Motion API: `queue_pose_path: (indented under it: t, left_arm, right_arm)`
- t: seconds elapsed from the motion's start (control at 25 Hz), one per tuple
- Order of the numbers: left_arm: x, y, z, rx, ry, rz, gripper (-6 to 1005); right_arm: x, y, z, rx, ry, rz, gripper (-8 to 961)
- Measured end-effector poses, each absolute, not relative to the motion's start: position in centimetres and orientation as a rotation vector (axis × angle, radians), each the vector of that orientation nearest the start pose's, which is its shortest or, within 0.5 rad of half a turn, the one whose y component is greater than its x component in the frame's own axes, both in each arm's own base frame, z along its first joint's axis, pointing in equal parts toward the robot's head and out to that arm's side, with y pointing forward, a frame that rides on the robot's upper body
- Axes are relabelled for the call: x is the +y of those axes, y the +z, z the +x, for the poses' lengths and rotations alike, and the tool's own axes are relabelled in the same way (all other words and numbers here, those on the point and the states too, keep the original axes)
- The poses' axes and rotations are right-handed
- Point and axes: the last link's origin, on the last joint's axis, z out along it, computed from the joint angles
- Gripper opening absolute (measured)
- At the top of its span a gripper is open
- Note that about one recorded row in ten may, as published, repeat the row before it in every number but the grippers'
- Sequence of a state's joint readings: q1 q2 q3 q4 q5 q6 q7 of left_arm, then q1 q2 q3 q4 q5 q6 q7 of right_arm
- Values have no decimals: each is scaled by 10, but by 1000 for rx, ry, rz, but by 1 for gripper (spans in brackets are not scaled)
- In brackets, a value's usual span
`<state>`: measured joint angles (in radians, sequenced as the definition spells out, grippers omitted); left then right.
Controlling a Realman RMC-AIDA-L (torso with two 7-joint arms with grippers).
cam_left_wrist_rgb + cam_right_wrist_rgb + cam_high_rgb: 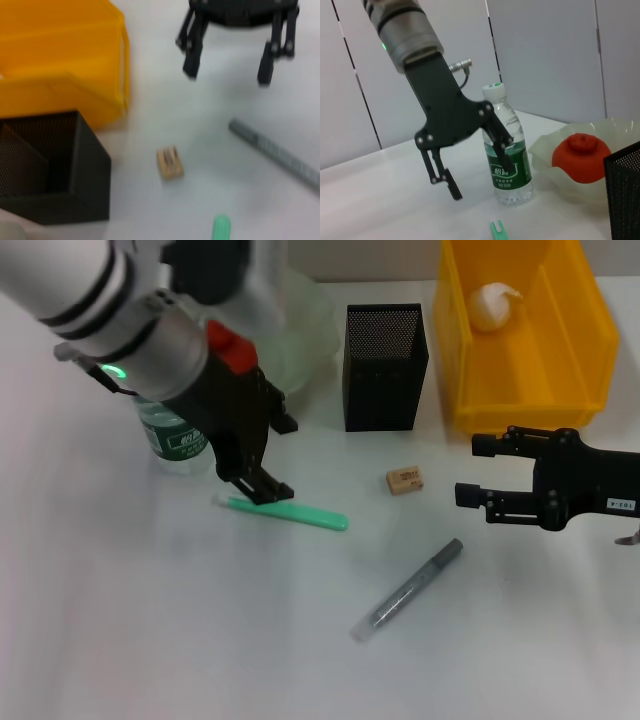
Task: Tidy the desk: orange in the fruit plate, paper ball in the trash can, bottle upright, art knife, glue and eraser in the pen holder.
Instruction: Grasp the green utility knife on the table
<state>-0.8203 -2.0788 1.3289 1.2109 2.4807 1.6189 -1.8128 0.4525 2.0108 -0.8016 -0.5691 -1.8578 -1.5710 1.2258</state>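
I should now lower my left gripper to the knife's end point(230, 502) near the bottle until the open fingers are on both sides of it, because they line up across the green art knife point(300, 514).
The bottle point(178, 438) point(506, 150) stands upright at the left. My left gripper point(275, 458) point(480, 177) hangs open right beside it, above the green art knife point(290, 512) point(497, 231), holding nothing. The tan eraser point(404, 480) point(170, 162) and the grey glue stick point(408, 590) point(275, 152) lie on the table in front of the pen holder point(385, 365) point(50, 170). My right gripper point(472, 470) point(227, 70) is open and empty, right of the eraser. The orange point(580, 157) sits in the fruit plate point(555, 150) point(305, 335). The paper ball point(492, 305) lies in the trash can point(525, 390) point(60, 55).
The pen holder and the trash can stand side by side at the back, the fruit plate to their left behind my left arm. White table surface spreads in front of the knife and the glue stick.
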Motion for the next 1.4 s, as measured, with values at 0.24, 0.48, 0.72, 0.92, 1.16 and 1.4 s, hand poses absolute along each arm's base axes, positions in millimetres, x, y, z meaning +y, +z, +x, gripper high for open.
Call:
queue_pose_path:
  t: [0.24, 0.48, 0.72, 0.92, 1.16, 1.4]
  left_arm:
    - [378, -32, -118, 249, 773, -2955, 773]
    - [382, -45, -123, 271, 911, -2924, 772]
    - [386, -60, -136, 276, 990, -2906, 772]
    - [388, -65, -143, 283, 1019, -2897, 772]
    - [388, -71, -150, 308, 1050, -2880, 769]
    - [388, -72, -154, 307, 1062, -2879, 749]
  right_arm:
    - [308, 6, 286, 527, 723, -2727, 742]
    - [308, 5, 286, 521, 723, -2728, 742]
    - [308, 2, 286, 523, 724, -2726, 742]
    - [308, 2, 286, 524, 724, -2725, 741]
    - [308, 1, 285, 524, 724, -2724, 741]
    - [309, 1, 284, 520, 725, -2726, 741]
